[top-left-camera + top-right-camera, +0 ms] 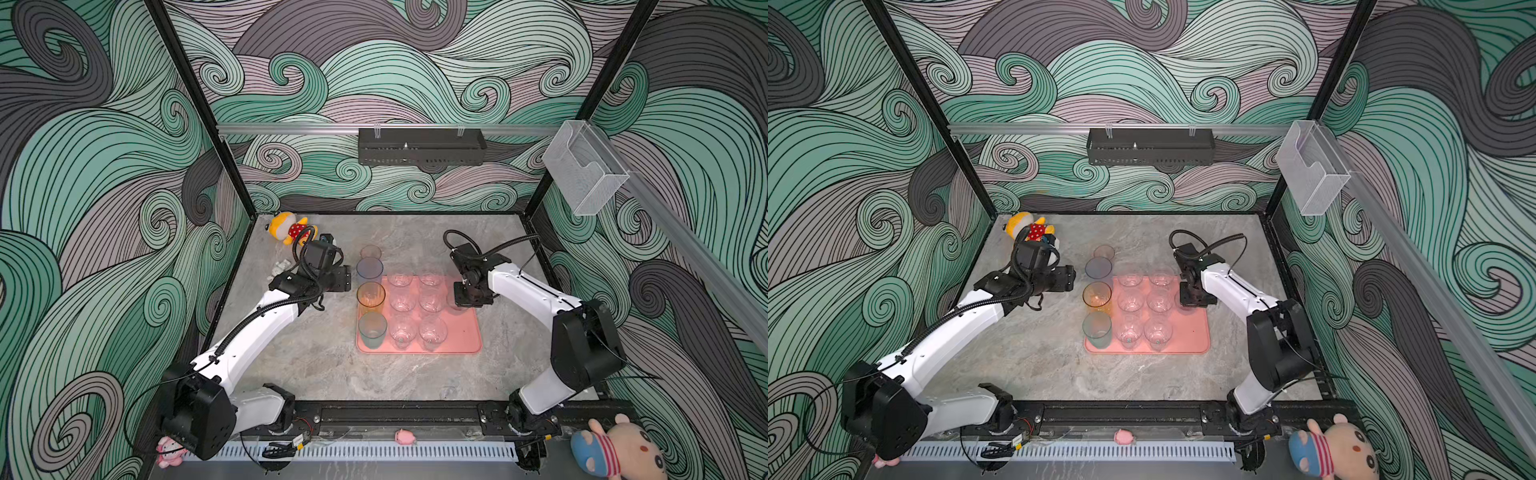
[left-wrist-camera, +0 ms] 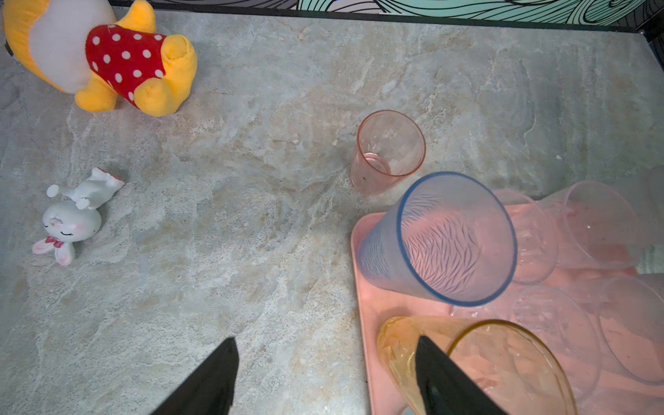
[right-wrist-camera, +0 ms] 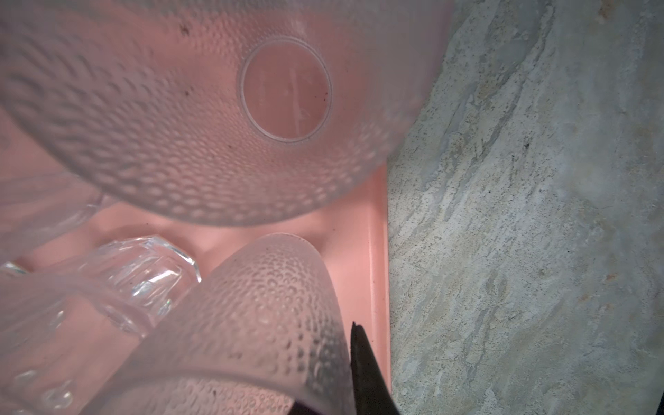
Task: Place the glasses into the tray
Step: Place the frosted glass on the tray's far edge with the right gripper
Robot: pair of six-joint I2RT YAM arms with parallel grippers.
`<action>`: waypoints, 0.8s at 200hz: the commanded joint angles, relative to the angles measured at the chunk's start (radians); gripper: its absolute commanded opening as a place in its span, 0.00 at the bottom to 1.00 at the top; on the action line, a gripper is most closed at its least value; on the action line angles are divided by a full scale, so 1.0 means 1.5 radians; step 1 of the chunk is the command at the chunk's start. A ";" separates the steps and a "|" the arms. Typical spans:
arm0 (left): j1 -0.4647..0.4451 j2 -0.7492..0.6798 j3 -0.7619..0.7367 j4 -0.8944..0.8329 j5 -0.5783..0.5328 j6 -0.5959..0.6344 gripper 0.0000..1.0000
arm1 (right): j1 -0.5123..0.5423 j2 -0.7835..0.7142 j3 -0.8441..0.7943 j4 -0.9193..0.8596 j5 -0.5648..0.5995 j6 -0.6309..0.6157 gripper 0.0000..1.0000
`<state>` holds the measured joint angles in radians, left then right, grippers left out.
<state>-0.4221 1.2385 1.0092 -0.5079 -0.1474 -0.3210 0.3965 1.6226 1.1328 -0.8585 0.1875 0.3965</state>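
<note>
Next, my left gripper picks up the pink glass (image 1: 370, 251) beyond the tray and gives it to my right gripper, because the tray's open corner (image 1: 459, 335) is by my right gripper.
The salmon-pink tray (image 1: 461, 336) (image 2: 363, 251) lies mid-table in both top views. Several small clear glasses stand in it, with a teal glass (image 1: 372, 330), an orange glass (image 1: 370, 297) (image 2: 503, 359) and a blue-grey glass (image 1: 369, 268) (image 2: 442, 244) along its left side. A small pink glass (image 1: 370, 252) (image 2: 390, 151) stands on the table just beyond the tray. My left gripper (image 1: 347, 279) (image 2: 325, 339) hangs open and empty left of the blue-grey glass. My right gripper (image 1: 467, 299) (image 3: 339, 363) is shut on the wall of a clear dotted glass (image 3: 258, 323) over the tray's right edge (image 3: 373, 251).
A yellow plush (image 1: 291, 228) and a white bunny figure (image 2: 72, 215) lie at the far left of the table. A black shelf (image 1: 422, 146) and a clear box (image 1: 586, 170) hang on the walls. Another plush (image 1: 619, 451) sits at the front right.
</note>
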 commanded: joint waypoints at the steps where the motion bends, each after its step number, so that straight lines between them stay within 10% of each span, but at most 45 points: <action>1: -0.004 -0.013 -0.001 0.014 -0.010 0.009 0.79 | 0.003 0.006 0.010 -0.019 0.024 -0.011 0.13; 160: -0.005 -0.002 0.002 0.028 -0.015 0.011 0.78 | -0.046 0.027 -0.011 0.044 -0.010 -0.011 0.22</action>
<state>-0.4225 1.2377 1.0092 -0.4919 -0.1532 -0.3195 0.3347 1.6806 1.1297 -0.7986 0.1951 0.3870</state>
